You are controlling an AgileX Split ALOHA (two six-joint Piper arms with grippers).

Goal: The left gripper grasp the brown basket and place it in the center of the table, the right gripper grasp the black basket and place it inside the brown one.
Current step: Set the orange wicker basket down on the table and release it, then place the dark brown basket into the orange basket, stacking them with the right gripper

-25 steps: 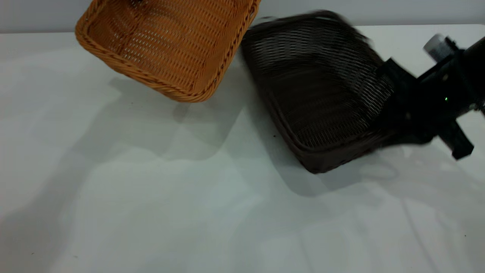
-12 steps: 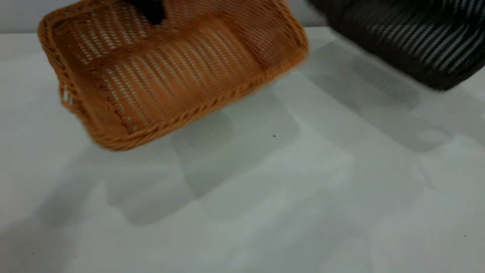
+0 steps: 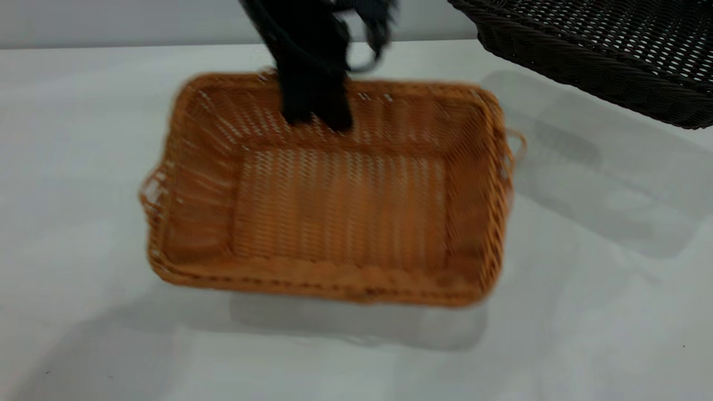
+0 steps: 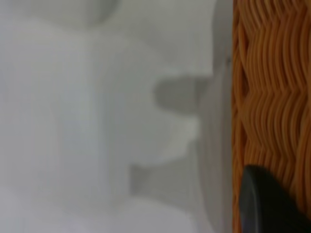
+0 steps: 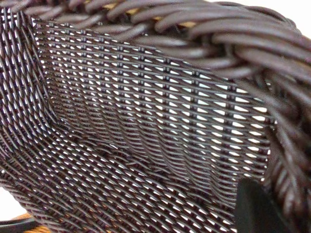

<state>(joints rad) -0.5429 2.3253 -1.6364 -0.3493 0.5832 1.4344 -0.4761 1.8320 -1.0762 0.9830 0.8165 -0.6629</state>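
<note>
My left gripper should, since it reaches over the raised brown basket's rim (image 3: pixel 364 87), set that basket down on the tabletop (image 3: pixel 361 324) and back away before the black basket enters.
The brown basket (image 3: pixel 334 211) sits level near the middle of the table (image 3: pixel 78 128), blurred; I cannot tell whether it touches the surface. My left gripper (image 3: pixel 315 114), a dark blurred block, is shut on the basket's far rim. In the left wrist view one finger (image 4: pixel 265 204) lies against the basket's orange wicker wall (image 4: pixel 272 87). The black basket (image 3: pixel 601 50) hangs in the air at the far right, above the table. My right gripper (image 5: pixel 274 204) is shut on its wall (image 5: pixel 146 121), with one finger (image 5: pixel 255 208) inside; the other finger is hidden. The right arm is outside the exterior view.
The pale tabletop stretches wide at the front and left of the brown basket. The black basket's shadow (image 3: pixel 590 167) falls on the table to the right of the brown basket. A grey wall (image 3: pixel 111 22) runs behind the table's far edge.
The brown basket has come down from the far left, turned level and moved to the table's middle. The black basket has been lifted off the table and carried up to the far right.
</note>
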